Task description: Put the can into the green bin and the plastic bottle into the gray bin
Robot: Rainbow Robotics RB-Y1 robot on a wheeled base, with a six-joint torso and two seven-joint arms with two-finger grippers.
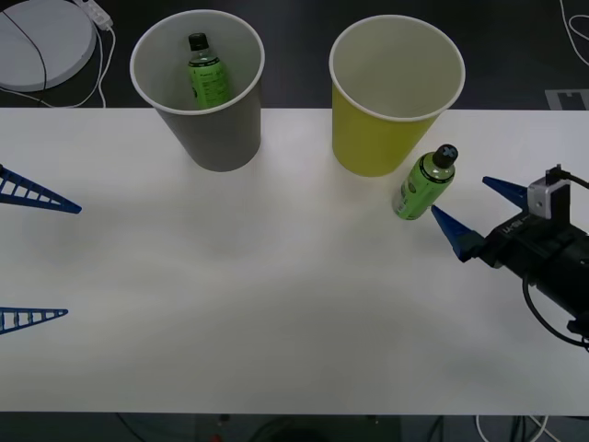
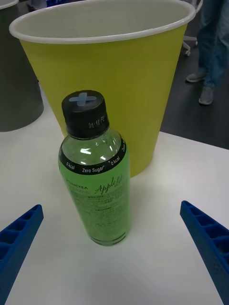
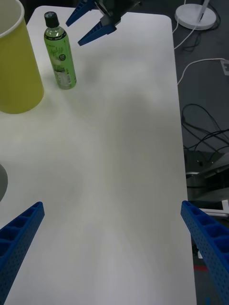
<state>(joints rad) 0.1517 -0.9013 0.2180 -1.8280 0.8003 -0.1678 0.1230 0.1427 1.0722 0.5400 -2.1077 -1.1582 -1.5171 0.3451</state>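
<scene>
The plastic bottle [image 1: 425, 184] will come to rest next to the green bottle when I lower it into the gray bin, because open room [image 1: 168, 74] shows beside the green bottle in there.
The plastic bottle [image 1: 423, 184] stands upright on the white table, close beside the yellow bin [image 1: 373, 143] without clearly touching it. Its black cap bears a pale cross [image 2: 83, 99]. My right gripper [image 1: 458, 195] is open just to the bottle's right, its blue fingers [image 2: 21, 233] spread to either side of the bottle [image 2: 98, 190] and short of it. The gray bin [image 1: 221, 138] stands at the back left. My left gripper [image 1: 74, 262] hangs open at the table's left edge, holding nothing. The can is out of view.
Inside the gray bin stands another green bottle [image 1: 207, 74] with a plain black cap. A white round base [image 1: 41, 41] with a cable sits beyond the table's back left corner. The table [image 1: 276, 304] spreads bare between the arms.
</scene>
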